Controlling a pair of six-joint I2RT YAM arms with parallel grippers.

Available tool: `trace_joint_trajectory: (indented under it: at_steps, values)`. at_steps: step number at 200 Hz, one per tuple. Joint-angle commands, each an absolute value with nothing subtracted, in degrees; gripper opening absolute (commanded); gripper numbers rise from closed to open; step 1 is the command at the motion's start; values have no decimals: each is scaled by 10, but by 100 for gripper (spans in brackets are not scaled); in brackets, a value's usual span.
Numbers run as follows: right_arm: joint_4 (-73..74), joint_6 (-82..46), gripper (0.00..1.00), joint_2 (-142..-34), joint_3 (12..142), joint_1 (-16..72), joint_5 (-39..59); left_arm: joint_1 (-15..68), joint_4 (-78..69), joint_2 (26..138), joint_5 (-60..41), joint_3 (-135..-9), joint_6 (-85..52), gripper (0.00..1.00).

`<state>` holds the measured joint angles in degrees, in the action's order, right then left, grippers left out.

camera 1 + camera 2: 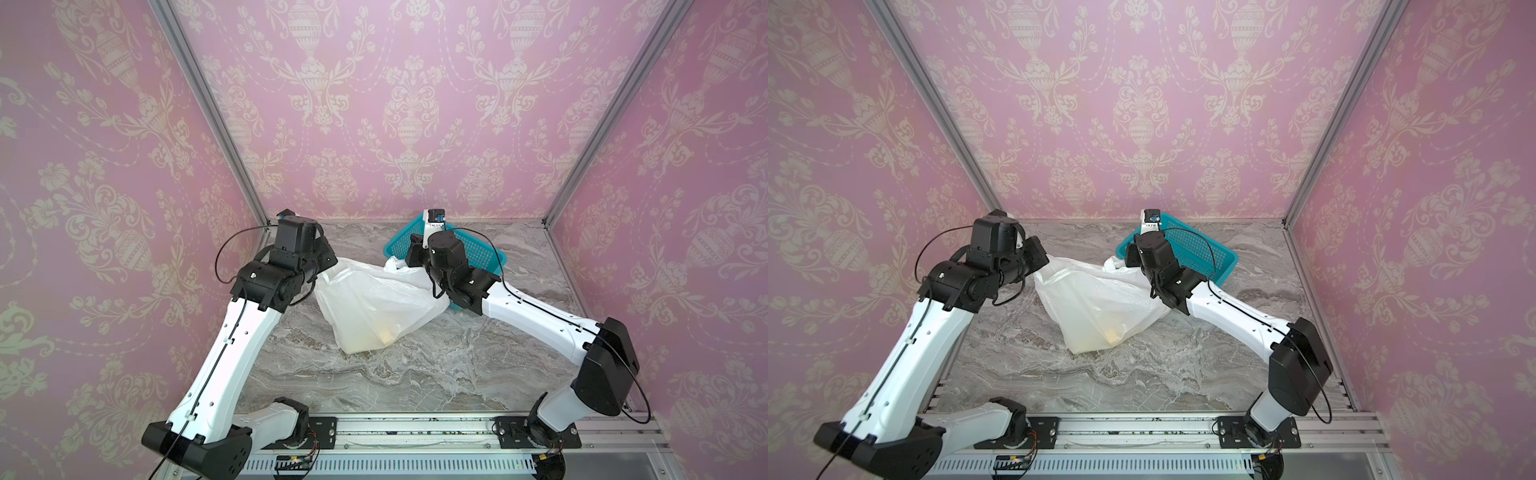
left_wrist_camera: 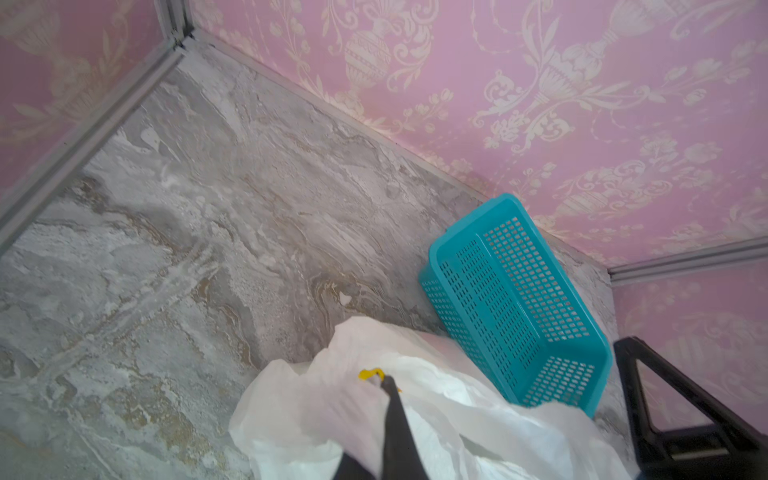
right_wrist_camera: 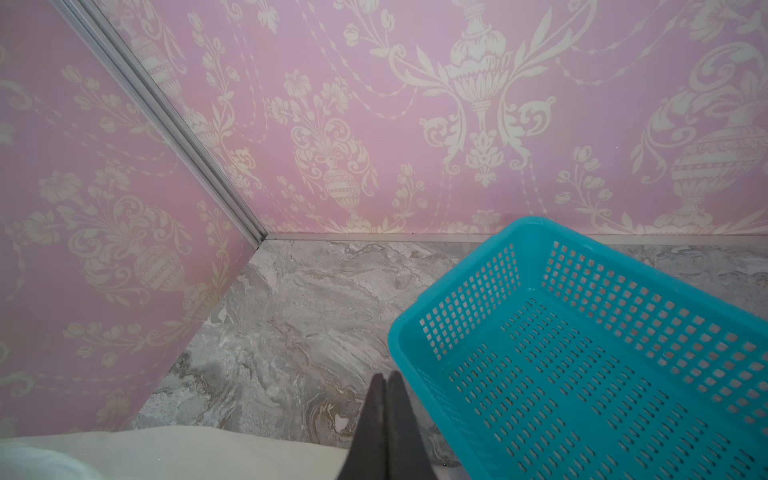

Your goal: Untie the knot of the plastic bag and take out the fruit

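Observation:
My right gripper needs to grab the bag's near rim (image 1: 339, 277) close to my left gripper and pull the opening open, because my grippers are stretching the plastic bag's opening (image 1: 369, 269) narrow.
The plastic bag (image 1: 370, 299) (image 1: 1092, 299) hangs crumpled over the middle of the marble table, spread between my two grippers. A yellowish fruit (image 1: 384, 332) (image 1: 1113, 332) shows dimly through its low end. My left gripper (image 1: 328, 274) (image 2: 384, 380) is shut on the bag's left upper edge (image 2: 324, 411), and a small yellow bit (image 2: 370, 374) shows at its tip. My right gripper (image 1: 409, 259) (image 3: 384, 376) is shut at the bag's right upper corner. White plastic (image 3: 166, 453) meets its fingers low down, and their tips are bare. I cannot make out the knot.
A teal mesh basket (image 1: 482, 251) (image 1: 1200, 245) (image 2: 519, 291) (image 3: 415, 320) stands with nothing in it at the back, right beside and behind my right gripper. Pink patterned walls close the table on three sides.

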<state>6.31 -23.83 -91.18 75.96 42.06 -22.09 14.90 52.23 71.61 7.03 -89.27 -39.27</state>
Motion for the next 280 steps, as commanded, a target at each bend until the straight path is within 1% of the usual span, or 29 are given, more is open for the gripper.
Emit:
trace_joint_trajectory:
  at_steps: [1,27,38,53,69,86,90,93,104,107,112,123,128,135,154,176,209,226,259,271,280]
  values:
    - [133,-264,0,-911,779,414,-200,86,563,764,22,-975,-331,0]
    - [173,-281,0,-956,832,409,-176,24,600,852,-39,-1111,-309,0]
    - [187,-293,0,-982,858,406,-164,12,624,886,-49,-1168,-297,0]
    - [247,-302,0,-1011,870,403,-145,6,659,922,-61,-1228,-282,0]
    - [305,-300,0,-1034,873,403,-133,6,675,933,-88,-1234,-274,0]
    - [289,-276,0,-1045,897,403,-82,6,665,911,-115,-1176,-273,0]
    - [274,-267,4,-1045,905,404,-68,6,659,901,-117,-1157,-272,0]
    - [259,-262,10,-1044,910,404,-62,6,655,894,-118,-1140,-273,0]
    - [196,-246,34,-1031,921,412,-68,6,636,865,-113,-1082,-270,0]
    - [179,-241,44,-1026,922,415,-75,6,633,857,-111,-1066,-269,0]
    - [148,-234,56,-1016,921,420,-89,6,628,847,-109,-1044,-267,0]
    - [92,-219,74,-992,911,438,-124,6,621,825,-106,-1003,-263,0]
    - [74,-213,81,-982,903,448,-135,6,619,816,-106,-989,-262,0]
    - [51,-209,87,-968,891,462,-150,6,614,803,-108,-970,-263,0]
    - [5,-199,99,-943,859,514,-180,6,609,780,-112,-945,-262,0]
    - [-19,-184,100,-947,841,588,-230,7,616,762,-106,-933,-260,0]
    - [2,-168,100,-996,838,679,-268,6,617,728,-79,-893,-250,0]
    - [44,-144,100,-1027,831,717,-293,6,617,717,-81,-880,-243,0]
    - [40,-128,100,-1095,877,747,-336,6,613,710,-92,-863,-243,0]
    - [29,-134,100,-1119,895,745,-382,6,611,705,-93,-860,-244,0]
    - [28,-133,100,-1132,901,744,-433,5,610,701,-92,-857,-243,0]
